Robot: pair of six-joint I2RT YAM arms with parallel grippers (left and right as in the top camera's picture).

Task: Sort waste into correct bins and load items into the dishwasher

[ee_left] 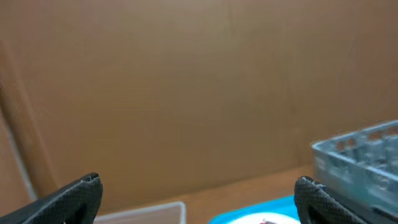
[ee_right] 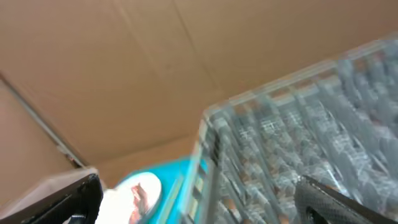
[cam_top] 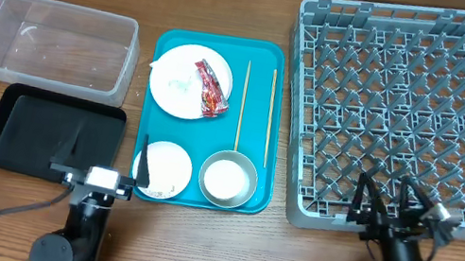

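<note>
The cup is standing in the bowl close to my left gripper. That gripper should take the cup out and hand it to my right gripper for the rack.
On a teal tray a large white plate holds a red snack wrapper. A crumpled tissue lies at its left edge. A smaller plate with rice grains and a bowl sit at the tray's front. Two chopsticks lie on its right. The clear tub and black tray are on the left, the grey dish rack on the right. My left gripper is open over the black tray's right edge. My right gripper is open over the rack's front wall. A white cup is in the bowl.
A cardboard wall stands behind the table. The left wrist view shows the tub's rim, the teal tray's edge and a corner of the rack. The right wrist view is blurred and shows the rack and large plate.
</note>
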